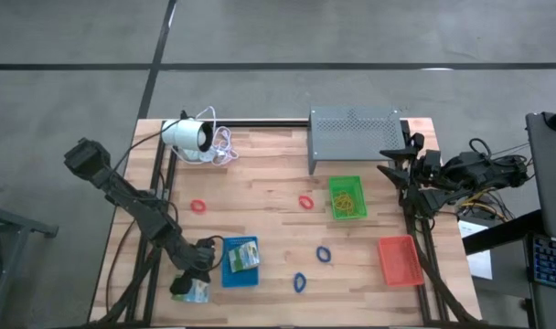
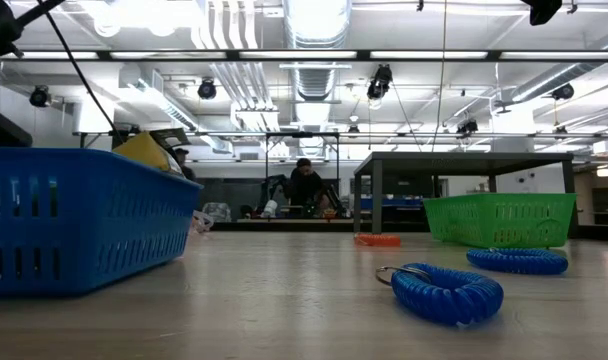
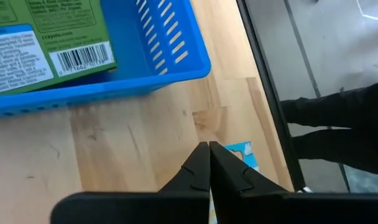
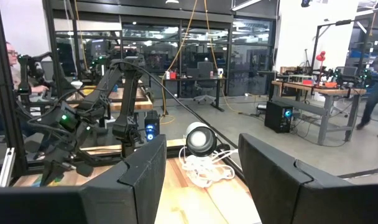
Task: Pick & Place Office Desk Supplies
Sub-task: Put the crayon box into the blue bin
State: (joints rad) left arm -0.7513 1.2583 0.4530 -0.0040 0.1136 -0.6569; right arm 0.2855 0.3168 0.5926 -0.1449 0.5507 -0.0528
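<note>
The packet's blue-and-white corner [image 3: 245, 151] is beside my left gripper's closed fingers, so next my left gripper opens, moves back, and puts its fingers on both sides of the packet's end [image 1: 199, 291] first.
My left gripper [image 1: 192, 281] [image 3: 209, 152] is shut at the table's near left corner, over a green-and-white packet [image 1: 197, 293] whose blue-and-white corner [image 3: 242, 153] shows beside its fingers. Another green packet [image 1: 244, 255] [image 3: 46, 43] lies tilted in the blue tray [image 1: 230, 274] [image 3: 176, 56]. Two red loops [image 1: 197, 206] [image 1: 305, 202] and two blue loops [image 1: 324, 253] [image 1: 300, 281] lie on the wood. Yellow rubber bands [image 1: 346, 199] sit in the green tray [image 1: 333, 185]. My right gripper [image 1: 399, 170] [image 4: 201, 155] waits open at the right edge. My left gripper comes from above, pointing down, with its fingers [image 3: 198, 168] closed on nothing, above the packet. Only the packet's corner [image 3: 244, 155] shows past the fingers. The packet still rests on the table.
A red tray [image 1: 399, 259] sits near right. The grey perforated stand [image 1: 356, 137] and the white cylinder with its coiled cable [image 1: 194, 137] stand along the far edge. The table's near edge [image 3: 263, 118] runs close beside my left gripper. People are in the room beyond.
</note>
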